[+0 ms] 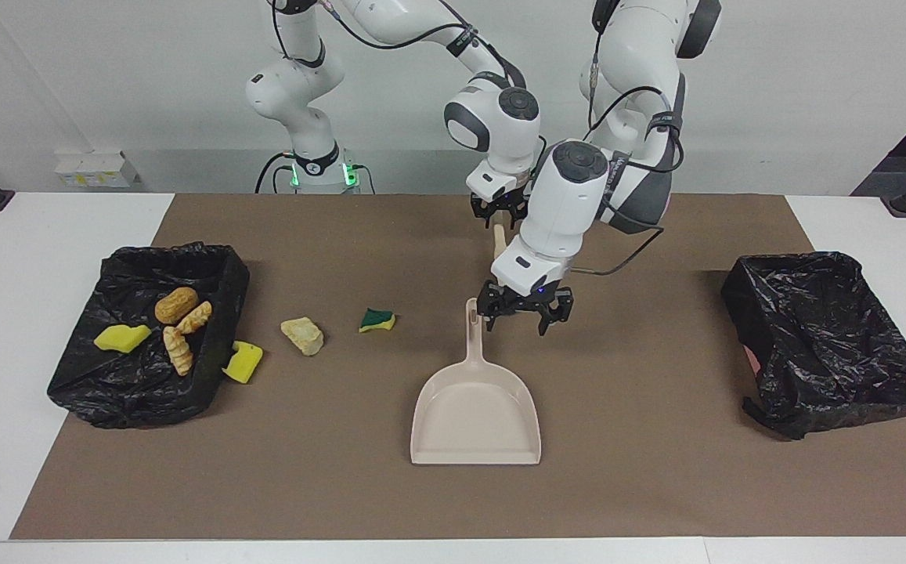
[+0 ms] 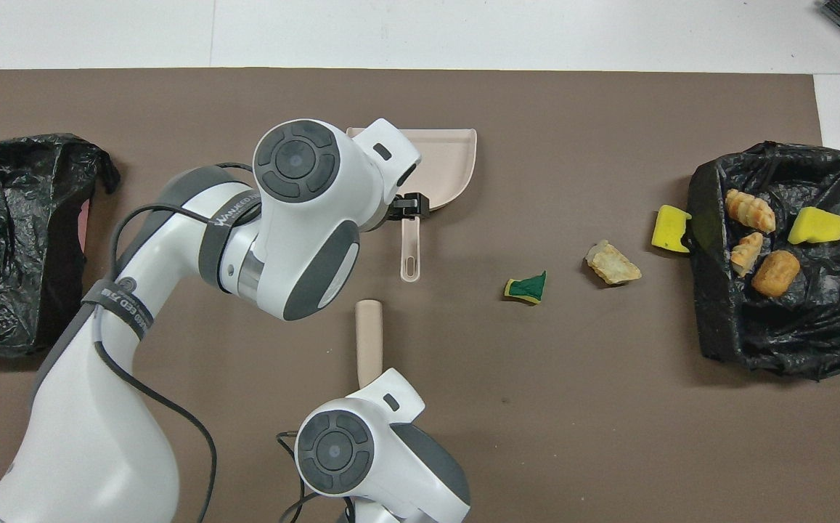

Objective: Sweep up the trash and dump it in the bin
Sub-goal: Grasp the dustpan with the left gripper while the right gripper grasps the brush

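My left gripper needs to take the dustpan's handle (image 1: 473,330) and turn the beige dustpan's wide edge (image 1: 474,459) toward the trash scraps before sweeping, because that edge faces away from them.
The beige dustpan (image 1: 474,423) (image 2: 449,156) lies mid-table, its handle pointing toward the robots. My left gripper (image 1: 517,315) (image 2: 409,207) hangs open just over that handle, holding nothing. My right gripper (image 1: 499,211) is shut on the beige brush (image 1: 499,239) (image 2: 369,341), nearer the robots than the dustpan. On the mat lie trash scraps: a green-yellow sponge (image 1: 377,319) (image 2: 526,288) and a pale chunk (image 1: 303,335) (image 2: 612,263). A yellow sponge (image 1: 243,362) (image 2: 670,228) leans on a black-lined bin (image 1: 147,392) (image 2: 753,341). A yellow sponge (image 1: 121,338) and bread-like rolls (image 1: 176,305) sit in that bin.
A second black-lined bin (image 1: 828,337) (image 2: 20,240) stands at the left arm's end of the table with nothing showing in it. The brown mat (image 1: 656,470) covers the work area, with white table around it.
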### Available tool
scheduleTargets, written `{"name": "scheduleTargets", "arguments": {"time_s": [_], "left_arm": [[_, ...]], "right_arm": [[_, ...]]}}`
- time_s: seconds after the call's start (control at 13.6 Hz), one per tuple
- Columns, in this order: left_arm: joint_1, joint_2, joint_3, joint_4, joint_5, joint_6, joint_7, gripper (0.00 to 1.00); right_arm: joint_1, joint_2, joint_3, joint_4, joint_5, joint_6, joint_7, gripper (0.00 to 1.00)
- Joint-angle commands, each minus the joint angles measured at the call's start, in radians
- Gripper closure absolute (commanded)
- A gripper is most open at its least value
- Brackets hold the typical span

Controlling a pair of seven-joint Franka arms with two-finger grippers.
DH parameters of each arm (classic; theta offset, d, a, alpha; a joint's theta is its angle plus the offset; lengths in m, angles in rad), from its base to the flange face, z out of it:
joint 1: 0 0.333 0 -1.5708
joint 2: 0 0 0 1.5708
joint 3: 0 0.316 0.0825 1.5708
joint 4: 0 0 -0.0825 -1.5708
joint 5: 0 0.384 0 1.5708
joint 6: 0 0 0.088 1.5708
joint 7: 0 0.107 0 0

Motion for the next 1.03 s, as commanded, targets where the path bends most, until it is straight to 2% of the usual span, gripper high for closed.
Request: {"name": "scheduleTargets", "arguments": {"time_s": [0.0,0.15,0.37,0.59,0.74,0.81,0.88,0.96], "left_arm": [[-0.028,-0.001,0.014,-0.041,0.002,0.042,-0.039,0.00],[-0.039,0.032,0.016,-0.046,0.016,0.072,-0.076,0.00],[-0.057,0.068,0.019,-0.040,0.050,0.096,-0.088,0.00],[-0.071,0.088,0.020,-0.037,0.085,0.109,-0.119,0.00],[-0.071,0.089,0.019,-0.032,0.149,0.103,-0.119,0.00],[-0.071,0.089,0.017,-0.032,0.151,0.102,-0.119,0.08],[-0.071,0.089,0.017,-0.032,0.142,0.100,-0.120,0.43],[-0.070,0.089,0.017,-0.031,0.140,0.099,-0.120,0.96]], "right_arm": [[-0.014,-0.024,0.004,-0.029,0.008,0.006,-0.006,1.00],[-0.015,-0.026,-0.005,-0.024,0.002,-0.035,0.005,1.00],[-0.053,-0.050,-0.008,-0.026,-0.076,-0.156,0.063,1.00],[-0.119,-0.122,-0.007,-0.026,-0.082,-0.223,0.094,1.00],[-0.167,-0.162,-0.008,-0.026,-0.091,-0.288,0.095,1.00],[-0.196,-0.173,-0.008,-0.027,-0.119,-0.320,0.096,1.00],[-0.224,-0.196,-0.007,-0.038,-0.146,-0.349,0.079,1.00],[-0.265,-0.213,-0.005,-0.052,-0.160,-0.356,0.070,1.00]]}}
